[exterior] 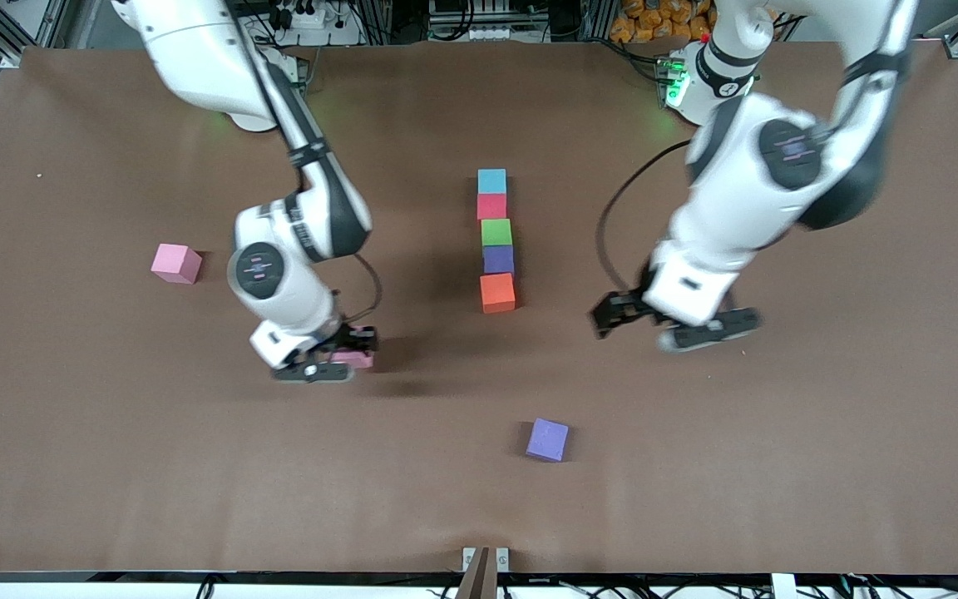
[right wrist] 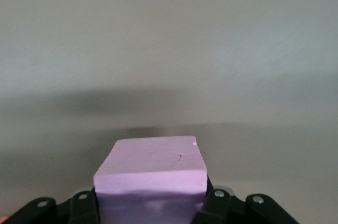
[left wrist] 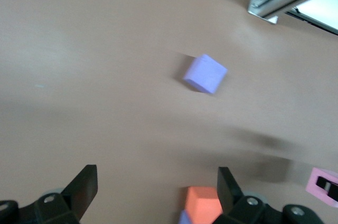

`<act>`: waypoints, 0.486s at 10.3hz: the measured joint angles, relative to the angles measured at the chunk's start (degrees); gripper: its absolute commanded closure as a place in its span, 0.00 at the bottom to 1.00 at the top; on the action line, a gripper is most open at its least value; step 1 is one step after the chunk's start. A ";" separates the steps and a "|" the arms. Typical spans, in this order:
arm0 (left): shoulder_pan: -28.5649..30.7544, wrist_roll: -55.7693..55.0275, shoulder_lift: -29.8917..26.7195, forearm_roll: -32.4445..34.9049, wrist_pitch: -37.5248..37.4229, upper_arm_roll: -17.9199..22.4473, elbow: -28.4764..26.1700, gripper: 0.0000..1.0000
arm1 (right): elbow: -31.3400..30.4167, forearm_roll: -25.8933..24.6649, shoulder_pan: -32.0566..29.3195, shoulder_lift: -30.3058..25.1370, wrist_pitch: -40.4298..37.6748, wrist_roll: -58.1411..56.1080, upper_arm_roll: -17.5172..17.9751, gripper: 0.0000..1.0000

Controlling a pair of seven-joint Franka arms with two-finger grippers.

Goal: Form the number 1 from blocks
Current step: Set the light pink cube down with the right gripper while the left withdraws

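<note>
The robot's right gripper should put the spare pink block (exterior: 355,358) down away from the straight column from light blue to orange (exterior: 496,240) and then move back, because that column makes the number 1.
A straight column of blocks lies mid-table: light blue (exterior: 492,180), red (exterior: 492,205), green (exterior: 496,232), purple (exterior: 498,259) and orange (exterior: 497,293), the orange one nearest the front camera. My right gripper (exterior: 346,363) is shut on a pink block (exterior: 353,359), low over bare table toward the right arm's end from the column; its wrist view shows the block (right wrist: 150,166) between the fingers. My left gripper (exterior: 662,324) hangs open and empty over bare table beside the orange block (left wrist: 203,205). A loose purple block (exterior: 547,439) lies nearer the front camera, and a loose pink block (exterior: 176,263) lies toward the right arm's end.
The brown table (exterior: 778,466) carries only the blocks. A small metal bracket (exterior: 485,559) sits at its front edge. Cables and frame rails run along the edge by the robots' bases.
</note>
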 measured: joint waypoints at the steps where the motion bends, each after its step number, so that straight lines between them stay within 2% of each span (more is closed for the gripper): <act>1: 2.73 3.48 -2.43 0.00 -2.84 -0.01 -0.04 0.00 | 0.34 0.00 1.58 1.04 -0.04 3.08 0.01 0.30; 2: 5.20 5.62 -4.82 0.01 -6.26 -0.02 -0.07 0.00 | 0.20 0.00 2.13 2.12 -0.10 4.24 0.01 0.25; 3: 7.51 6.46 -7.19 0.03 -10.14 -0.03 -0.12 0.00 | -0.13 0.00 2.11 3.46 -0.05 4.39 -0.08 0.24; 4: 9.56 6.90 -9.27 0.08 -13.66 -0.03 -0.21 0.00 | -0.17 0.00 2.02 4.60 0.07 4.39 -0.17 0.00; 5: 11.79 8.42 -11.16 0.12 -16.75 -0.02 -0.30 0.00 | -0.16 0.00 1.98 5.10 0.30 4.39 -0.21 0.00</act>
